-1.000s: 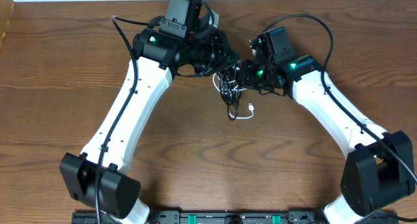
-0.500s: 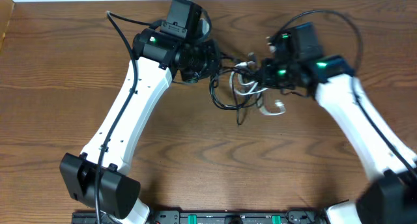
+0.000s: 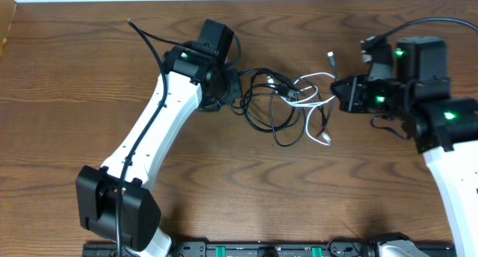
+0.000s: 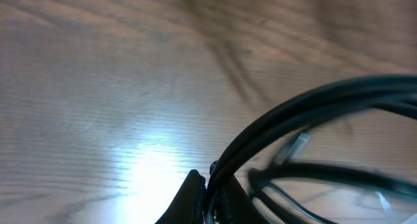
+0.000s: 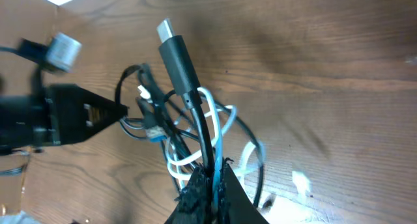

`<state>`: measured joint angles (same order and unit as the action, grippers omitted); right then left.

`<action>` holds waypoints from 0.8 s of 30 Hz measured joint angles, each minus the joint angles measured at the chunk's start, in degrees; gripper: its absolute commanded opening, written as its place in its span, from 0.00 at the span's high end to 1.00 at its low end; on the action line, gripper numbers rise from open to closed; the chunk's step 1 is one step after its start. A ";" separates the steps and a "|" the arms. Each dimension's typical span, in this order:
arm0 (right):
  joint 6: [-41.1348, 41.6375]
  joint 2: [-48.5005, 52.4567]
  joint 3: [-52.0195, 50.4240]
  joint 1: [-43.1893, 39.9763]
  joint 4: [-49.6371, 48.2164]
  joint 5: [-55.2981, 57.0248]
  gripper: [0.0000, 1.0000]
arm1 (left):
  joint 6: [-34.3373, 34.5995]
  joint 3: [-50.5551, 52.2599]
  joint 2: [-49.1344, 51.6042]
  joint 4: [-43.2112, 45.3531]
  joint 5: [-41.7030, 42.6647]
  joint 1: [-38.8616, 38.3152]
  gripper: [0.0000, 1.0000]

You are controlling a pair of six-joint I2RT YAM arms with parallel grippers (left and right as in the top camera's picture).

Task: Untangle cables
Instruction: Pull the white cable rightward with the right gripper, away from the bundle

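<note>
The white cable (image 3: 325, 102) runs in a loose loop through the black coil (image 3: 294, 98) that my left gripper is holding. My right gripper should move to the right and pull the white cable partway out of the coil.
The black cable (image 3: 269, 115) and the white cable (image 3: 311, 121) lie looped together between my two grippers. My left gripper (image 3: 230, 87) is shut on black cable strands at the tangle's left end; they show in the left wrist view (image 4: 306, 107) running out of the jaws (image 4: 212, 191). My right gripper (image 3: 340, 94) is shut on one black and one white strand at the right end (image 5: 212, 178). A black plug (image 5: 176, 51) sticks up beyond these jaws and also shows in the overhead view (image 3: 330, 59). A white connector (image 3: 326, 140) lies on the table.
The wooden table (image 3: 224, 182) carries only the cables and arms. The left arm (image 3: 149, 137) slants from the front left; the right arm (image 3: 448, 152) stands at the right edge. Thick black arm wiring (image 3: 149, 36) runs over the left arm.
My right gripper has pulled far to the right with its strands. The tangle has stretched from a tight clump into wide loose loops. My left gripper moved down and across.
</note>
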<state>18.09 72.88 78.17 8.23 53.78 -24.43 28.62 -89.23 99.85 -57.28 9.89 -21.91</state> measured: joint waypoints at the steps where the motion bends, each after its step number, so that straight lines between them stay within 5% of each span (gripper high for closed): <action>1: -0.39 -0.66 0.00 -1.11 0.46 -0.85 0.99 | -0.17 0.76 0.00 0.07 -0.52 0.00 0.91; 24: -9.79 -3.10 13.73 -28.55 12.44 -8.83 0.99 | -0.42 9.29 1.09 3.98 -8.98 -0.15 0.91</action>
<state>8.29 69.78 91.90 -20.32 66.22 -33.26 28.21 -79.94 100.95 -53.30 0.91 -22.06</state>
